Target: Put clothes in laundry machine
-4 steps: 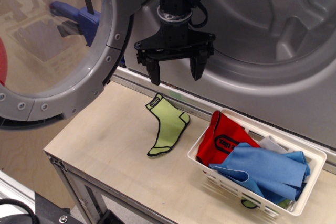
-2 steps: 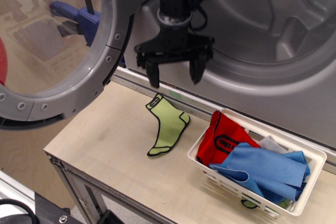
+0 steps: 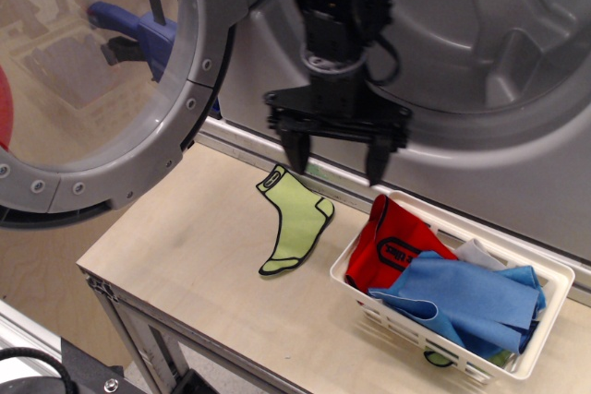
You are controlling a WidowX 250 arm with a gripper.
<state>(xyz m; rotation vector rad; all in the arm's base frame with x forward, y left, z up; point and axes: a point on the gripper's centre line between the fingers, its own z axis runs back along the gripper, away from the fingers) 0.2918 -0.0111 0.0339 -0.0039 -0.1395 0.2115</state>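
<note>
My gripper will bring up the top blue cloth piece [image 3: 482, 302] alone when it lifts and leave another blue cloth behind, because a brighter blue edge [image 3: 525, 276] shows under the top piece.
My gripper [image 3: 337, 163] is open and empty, its black fingers pointing down above the wooden table, between the sock and the basket. A lime-green black-edged sock [image 3: 295, 223] lies flat on the table just left of and below it. A red garment with black trim [image 3: 392, 242], blue cloths [image 3: 466, 302] and a white piece [image 3: 478, 253] lie in the white slatted basket [image 3: 545, 320] at the right. The grey laundry machine [image 3: 480, 71] stands behind, drum open. Its round bolted door [image 3: 102, 71] hangs open at the left.
The wooden table [image 3: 185, 246] ends in an edge at the front and left. A metal sill [image 3: 249, 149] runs along the machine's base behind the sock. A blue object [image 3: 138, 29] shows through the door window.
My gripper has moved right and a little to the front, from above the sock's cuff toward the basket's left end. It stays open. The clothes have not moved.
</note>
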